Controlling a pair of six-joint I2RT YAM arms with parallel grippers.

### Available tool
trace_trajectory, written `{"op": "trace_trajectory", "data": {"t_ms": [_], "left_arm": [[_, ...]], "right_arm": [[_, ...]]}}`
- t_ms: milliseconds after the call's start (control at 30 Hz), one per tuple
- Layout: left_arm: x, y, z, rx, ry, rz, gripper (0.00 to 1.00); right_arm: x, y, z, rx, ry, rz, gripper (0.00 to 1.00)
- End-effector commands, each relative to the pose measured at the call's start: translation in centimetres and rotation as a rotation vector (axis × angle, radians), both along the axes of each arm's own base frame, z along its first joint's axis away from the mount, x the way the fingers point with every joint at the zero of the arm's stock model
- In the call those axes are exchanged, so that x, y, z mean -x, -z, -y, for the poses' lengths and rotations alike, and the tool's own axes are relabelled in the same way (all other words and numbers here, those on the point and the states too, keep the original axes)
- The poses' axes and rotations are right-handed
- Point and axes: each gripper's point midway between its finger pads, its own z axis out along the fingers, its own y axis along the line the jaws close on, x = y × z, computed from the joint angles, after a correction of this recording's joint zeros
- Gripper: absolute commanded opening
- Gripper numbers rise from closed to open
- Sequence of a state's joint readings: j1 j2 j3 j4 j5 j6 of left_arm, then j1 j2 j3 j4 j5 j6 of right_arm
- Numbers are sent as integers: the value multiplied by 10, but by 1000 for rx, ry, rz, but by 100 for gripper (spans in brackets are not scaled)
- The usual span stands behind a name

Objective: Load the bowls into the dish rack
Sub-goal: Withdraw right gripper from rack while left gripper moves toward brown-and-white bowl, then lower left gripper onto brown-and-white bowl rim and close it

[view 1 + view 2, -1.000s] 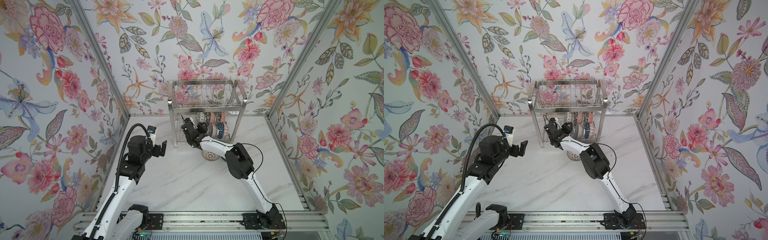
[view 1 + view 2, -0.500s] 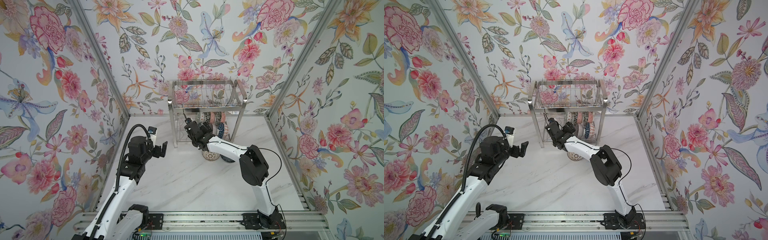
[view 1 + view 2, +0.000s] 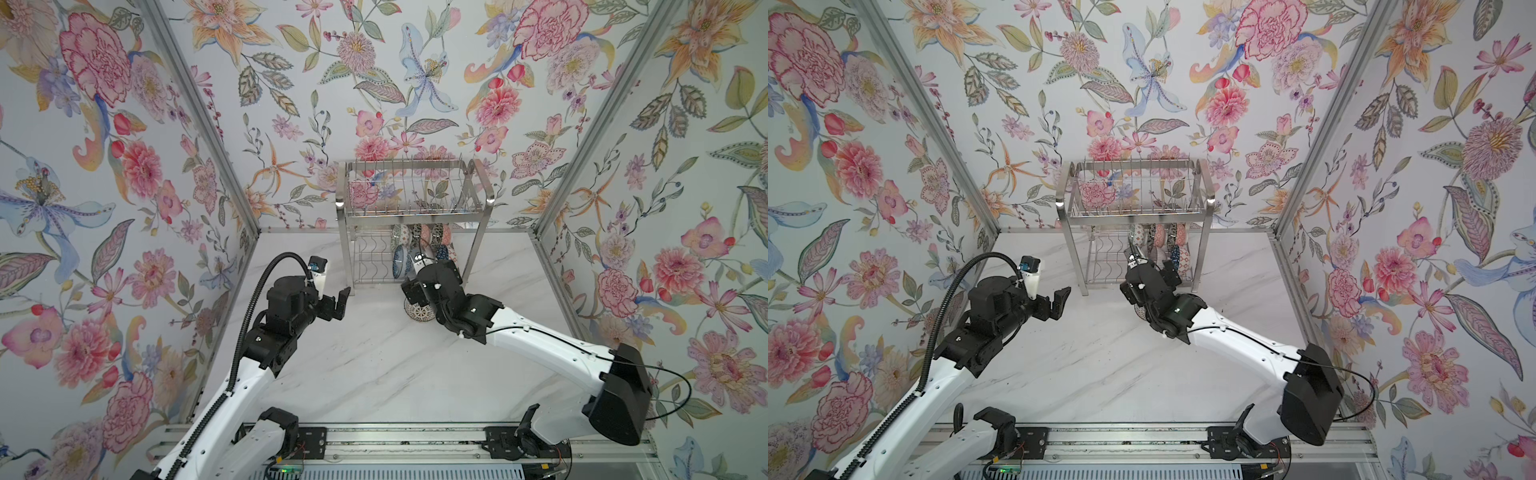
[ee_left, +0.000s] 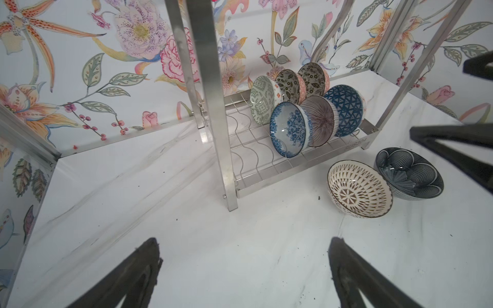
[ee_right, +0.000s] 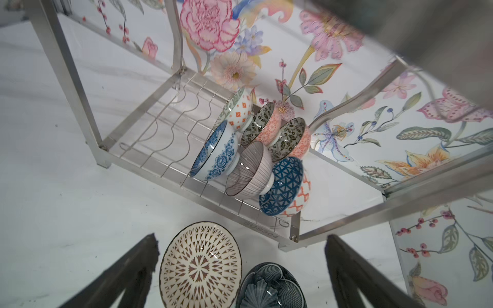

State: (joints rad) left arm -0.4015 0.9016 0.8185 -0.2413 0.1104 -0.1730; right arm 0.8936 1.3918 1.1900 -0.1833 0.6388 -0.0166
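Observation:
My left gripper should keep moving to the cream-and-brown bowl's rim (image 4: 329,180) opposite the dark blue bowl, which is free, until its fingers straddle that rim (image 4: 330,186).
The dish rack (image 3: 411,216) (image 3: 1136,210) stands at the back of the marble table. Several bowls stand on edge in its lower tier, among them a blue floral one (image 4: 289,129) (image 5: 216,153), a purple striped one (image 4: 320,120) and a blue triangle one (image 4: 346,109). A cream-and-brown bowl (image 4: 358,189) (image 5: 200,262) and a dark blue bowl (image 4: 410,173) (image 5: 269,288) sit on the table before the rack. My right gripper (image 5: 241,237) hangs open above these two, touching neither. My left gripper (image 3: 337,302) (image 4: 245,240) is open over bare table, left of the rack.
A flat steel rack leg (image 4: 224,149) stands between my left gripper and the bowls. Bare wavy wires (image 4: 248,149) fill the lower tier's left part. Floral walls with aluminium posts (image 3: 199,124) close three sides. The arms' base rail (image 3: 399,440) runs along the front.
My right gripper has drawn back out of the rack's lower tier, to the right and toward the front, and has opened. The left arm has moved slightly to the right.

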Motion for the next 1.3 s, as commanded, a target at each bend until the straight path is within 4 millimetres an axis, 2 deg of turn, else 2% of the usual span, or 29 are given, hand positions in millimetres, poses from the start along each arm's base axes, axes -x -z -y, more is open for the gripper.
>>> {"op": "trace_trajectory", "data": {"t_ms": [0, 67, 167, 367, 767, 867, 1133, 1167, 1267], "left_arm": [[0, 0, 13, 32, -36, -13, 99], [2, 7, 26, 42, -25, -29, 99], [6, 18, 43, 58, -11, -50, 99], [13, 48, 84, 45, 44, -123, 99], [9, 102, 146, 77, 121, -253, 99], [5, 116, 156, 48, 129, -281, 99], [-15, 132, 172, -21, 131, -301, 100], [-18, 143, 174, -35, 126, -321, 99], [-25, 152, 182, -28, 131, -347, 99]], "right_arm": [[8, -26, 20, -117, 38, 14, 99], [8, -47, 27, -145, 49, 41, 99], [6, -61, 37, -138, 76, 70, 99], [16, -31, 56, -160, 105, 45, 99], [15, -21, 79, -170, 149, 45, 99], [14, -17, 81, -167, 155, 38, 99], [10, -9, 81, -162, 161, 24, 99], [10, -9, 81, -163, 161, 23, 99], [10, -8, 81, -163, 160, 22, 99]]}}
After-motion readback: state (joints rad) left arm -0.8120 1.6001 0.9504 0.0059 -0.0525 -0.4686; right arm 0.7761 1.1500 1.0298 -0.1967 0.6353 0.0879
